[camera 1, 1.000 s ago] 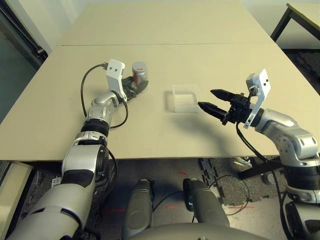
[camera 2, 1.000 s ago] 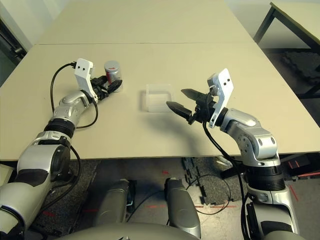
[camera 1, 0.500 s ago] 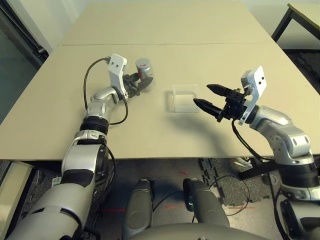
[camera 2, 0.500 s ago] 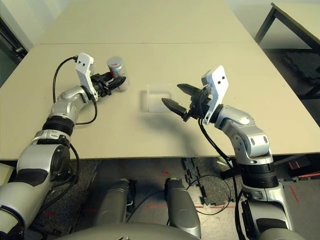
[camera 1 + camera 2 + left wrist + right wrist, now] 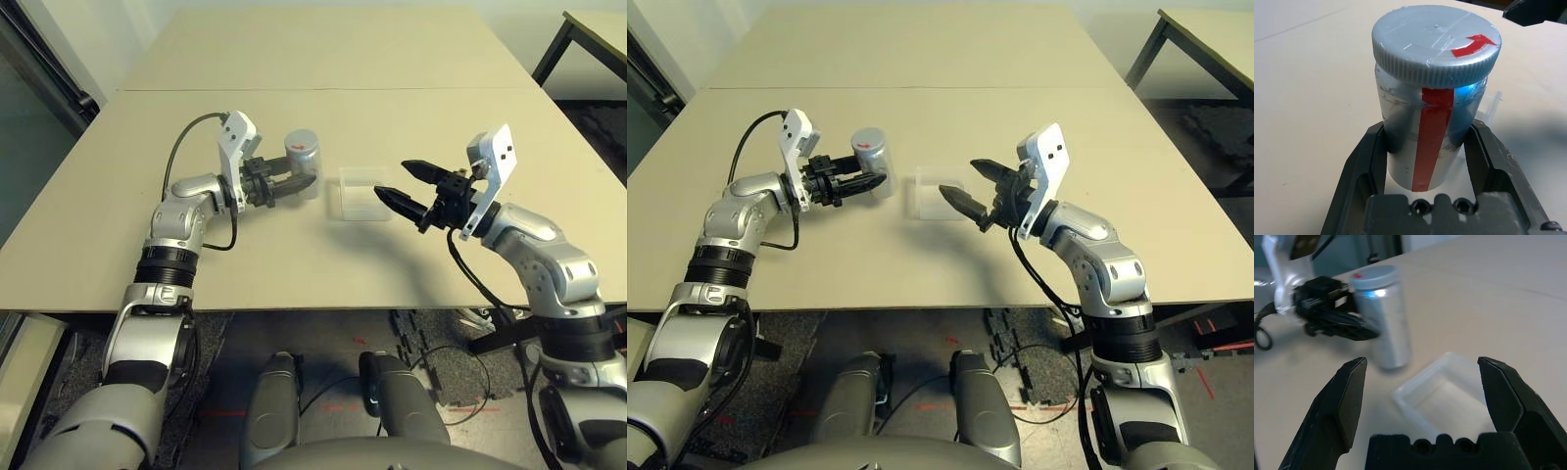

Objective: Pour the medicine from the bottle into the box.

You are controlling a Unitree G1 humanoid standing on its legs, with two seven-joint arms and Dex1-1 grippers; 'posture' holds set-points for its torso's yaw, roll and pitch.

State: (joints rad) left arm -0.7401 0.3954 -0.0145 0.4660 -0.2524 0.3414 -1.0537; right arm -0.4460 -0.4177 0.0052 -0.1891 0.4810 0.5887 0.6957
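Note:
My gripper will turn the grey cap (image 5: 302,139), and the cap will twist around in steps while still sitting on the bottle, because a red arrow (image 5: 298,147) marks the round top.
The bottle (image 5: 302,160) is silver-grey with a red strip and stands upright just left of the box. Its grey cap (image 5: 1436,46), marked with a red arrow, is on. My left gripper (image 5: 299,183) is shut on the bottle's lower body, one finger on each side (image 5: 1371,161). The box (image 5: 362,193), a shallow clear tray, lies on the table at the middle. My right gripper (image 5: 393,180) is open and empty, its tips over the box's right edge and pointing at the bottle (image 5: 1383,318). The medicine is hidden.
The beige table (image 5: 323,255) has a seam (image 5: 323,89) across the back, and its front edge runs near my body. A second table with a dark leg (image 5: 588,24) stands at the far right. A black cable (image 5: 181,147) loops off my left wrist.
My left gripper has carried the bottle to the right, from the left part of the table to beside the box. My right gripper has moved left and a little up, to the box's right edge.

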